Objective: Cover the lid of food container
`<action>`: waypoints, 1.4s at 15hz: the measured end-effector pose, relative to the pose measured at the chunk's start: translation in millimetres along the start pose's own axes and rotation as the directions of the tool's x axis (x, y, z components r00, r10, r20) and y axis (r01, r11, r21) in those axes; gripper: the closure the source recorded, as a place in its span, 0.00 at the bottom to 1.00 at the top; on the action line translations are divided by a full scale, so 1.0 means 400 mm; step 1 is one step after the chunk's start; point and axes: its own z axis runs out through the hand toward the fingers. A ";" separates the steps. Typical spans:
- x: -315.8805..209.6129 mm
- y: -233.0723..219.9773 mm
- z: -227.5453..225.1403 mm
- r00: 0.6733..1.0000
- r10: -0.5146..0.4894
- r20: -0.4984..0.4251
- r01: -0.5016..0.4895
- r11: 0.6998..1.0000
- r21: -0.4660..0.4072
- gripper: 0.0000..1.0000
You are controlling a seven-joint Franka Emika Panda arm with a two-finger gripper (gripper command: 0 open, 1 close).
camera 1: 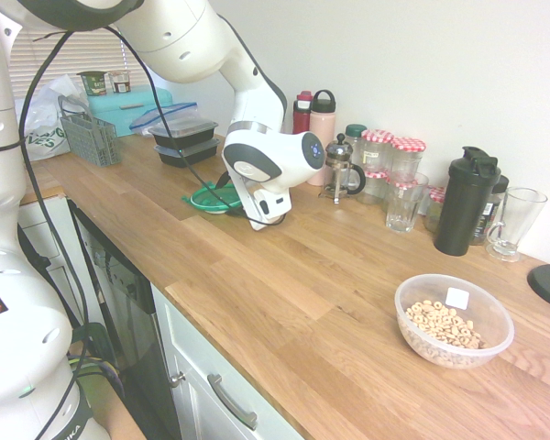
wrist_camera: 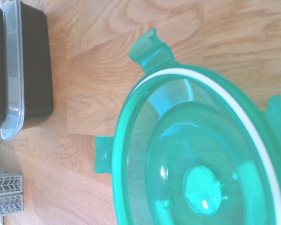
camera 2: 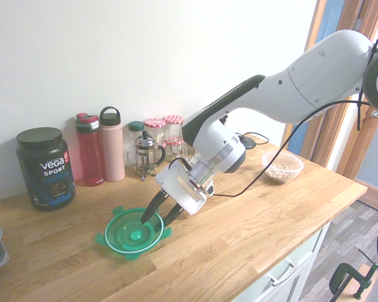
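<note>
The flaps [wrist_camera: 152,50] stick outward from the green lid's rim [wrist_camera: 145,80], so they will stay spread out when the robot's gripper carries the lid onto the food container.
The green lid [camera 2: 129,236] lies upside down on the wooden counter, its hollow side facing up; it fills most of the wrist view [wrist_camera: 196,154]. My gripper [camera 2: 157,220] is low over the lid's near-right edge. The dark fingers [camera 2: 152,212] straddle the rim, one inside the lid and one outside, with a gap still between them, so it is open. From the first exterior view the lid [camera 1: 209,197] peeks out behind my white hand. The food container [camera 1: 405,301], a clear bowl with cereal rings, stands far along the counter, also seen as a small bowl [camera 2: 296,170] behind the arm.
Black lidded containers [camera 1: 185,137] stand just beyond the lid. A French press [camera 2: 146,154], two bottles [camera 2: 101,148], red-capped jars [camera 1: 392,156], a black shaker [camera 1: 466,202] and a glass [camera 1: 513,225] line the wall. A protein tub [camera 2: 45,167] stands at the left.
</note>
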 end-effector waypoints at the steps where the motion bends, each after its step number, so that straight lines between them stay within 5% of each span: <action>1: 0.001 0.001 -0.002 1.000 -0.003 -0.001 0.003 1.000 0.001 1.00; 17: -0.003 -0.018 -0.030 0.999 -0.035 -0.019 0.036 0.999 0.006 1.00; 21: -0.080 -0.092 -0.197 0.977 -0.122 -0.174 0.097 0.984 -0.149 1.00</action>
